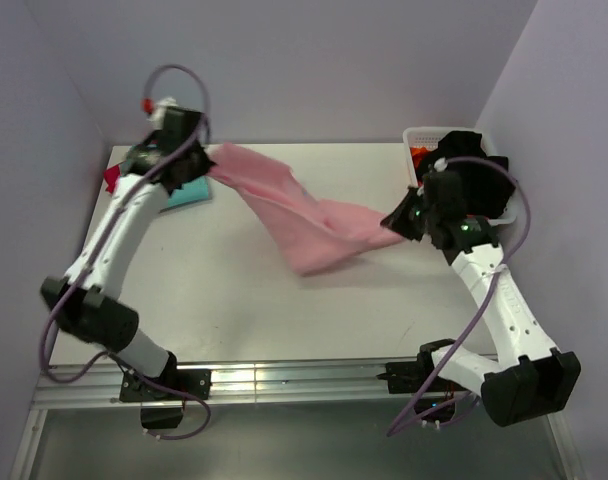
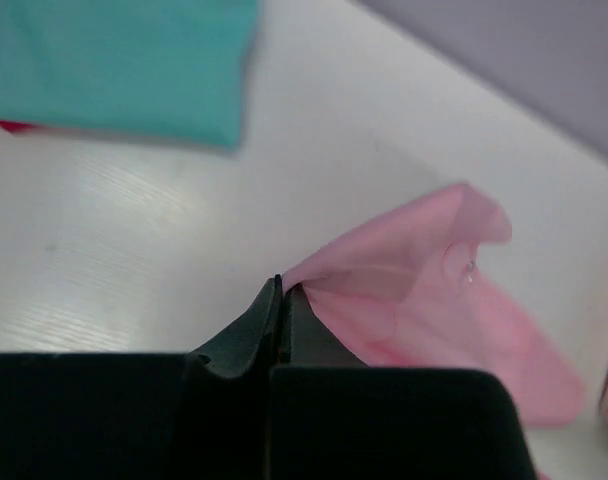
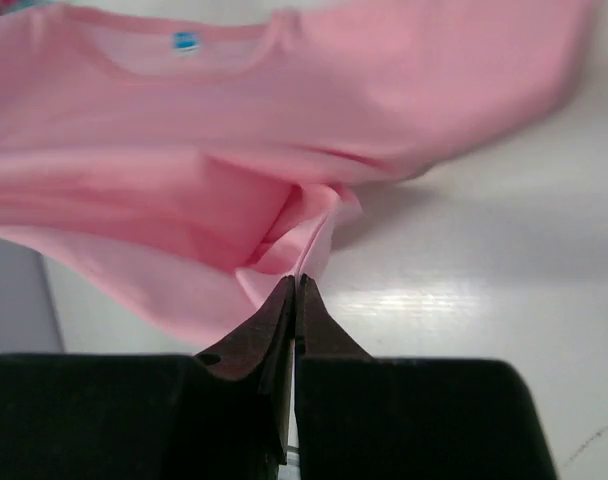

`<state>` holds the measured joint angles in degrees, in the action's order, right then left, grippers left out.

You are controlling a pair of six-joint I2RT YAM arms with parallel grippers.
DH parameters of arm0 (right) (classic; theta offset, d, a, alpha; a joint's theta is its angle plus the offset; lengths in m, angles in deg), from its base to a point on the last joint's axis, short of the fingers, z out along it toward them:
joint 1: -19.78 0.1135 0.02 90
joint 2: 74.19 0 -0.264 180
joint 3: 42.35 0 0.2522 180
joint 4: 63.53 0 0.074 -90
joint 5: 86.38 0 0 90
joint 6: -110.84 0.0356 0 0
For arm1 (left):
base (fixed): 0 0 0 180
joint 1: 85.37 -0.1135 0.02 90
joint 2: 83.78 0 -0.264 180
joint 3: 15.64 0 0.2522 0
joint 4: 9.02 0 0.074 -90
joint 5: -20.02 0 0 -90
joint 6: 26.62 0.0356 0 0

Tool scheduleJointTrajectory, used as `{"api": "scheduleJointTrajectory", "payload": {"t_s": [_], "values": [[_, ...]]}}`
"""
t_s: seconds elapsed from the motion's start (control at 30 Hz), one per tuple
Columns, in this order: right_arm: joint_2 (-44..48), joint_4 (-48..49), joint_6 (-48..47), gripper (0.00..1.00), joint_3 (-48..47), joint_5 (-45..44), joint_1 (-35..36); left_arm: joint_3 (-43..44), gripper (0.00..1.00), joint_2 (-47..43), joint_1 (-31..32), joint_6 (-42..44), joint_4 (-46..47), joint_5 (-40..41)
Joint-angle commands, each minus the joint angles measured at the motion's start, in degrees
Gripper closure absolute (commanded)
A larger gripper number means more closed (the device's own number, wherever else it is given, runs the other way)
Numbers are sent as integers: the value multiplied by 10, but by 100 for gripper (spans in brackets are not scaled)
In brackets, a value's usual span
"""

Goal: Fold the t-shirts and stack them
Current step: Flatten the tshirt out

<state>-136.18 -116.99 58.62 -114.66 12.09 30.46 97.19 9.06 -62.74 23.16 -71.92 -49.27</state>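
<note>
The light pink t-shirt hangs bunched (image 1: 306, 226) between the robot's right gripper and its left gripper, so the robot should raise it high and then put it down flat toward the metal rail.
The light pink t-shirt (image 1: 299, 215) hangs stretched above the table between my two grippers. My left gripper (image 1: 206, 165) is shut on its far left end, and the cloth (image 2: 434, 300) trails right from the shut tips (image 2: 284, 287). My right gripper (image 1: 396, 222) is shut on its right end, with the shirt (image 3: 284, 130) and its blue neck label spread beyond the tips (image 3: 296, 282). The folded teal t-shirt (image 1: 189, 192) lies at the back left under the left arm and shows in the left wrist view (image 2: 124, 65). The red t-shirt (image 1: 111, 178) peeks out beside it.
A white basket (image 1: 424, 140) with dark and red cloth stands at the back right, behind the right arm. The white table (image 1: 234, 290) has a metal rail along its near edge. Purple walls close the back and sides.
</note>
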Motion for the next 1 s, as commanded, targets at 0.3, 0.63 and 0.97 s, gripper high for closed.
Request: {"api": "scheduleJointTrajectory", "payload": {"t_s": [0.3, 0.63, 0.97], "values": [[-16, -175, -24, 100, -319, -24, -23, 73, 100, -223, -56, -4, -121, 6], [37, -252, -31, 100, -472, 37, -22, 162, 100, -299, -56, 23, -184, -176], [30, -247, -57, 100, -486, 11, -22, 237, 100, -265, -56, 38, -190, -172]]}}
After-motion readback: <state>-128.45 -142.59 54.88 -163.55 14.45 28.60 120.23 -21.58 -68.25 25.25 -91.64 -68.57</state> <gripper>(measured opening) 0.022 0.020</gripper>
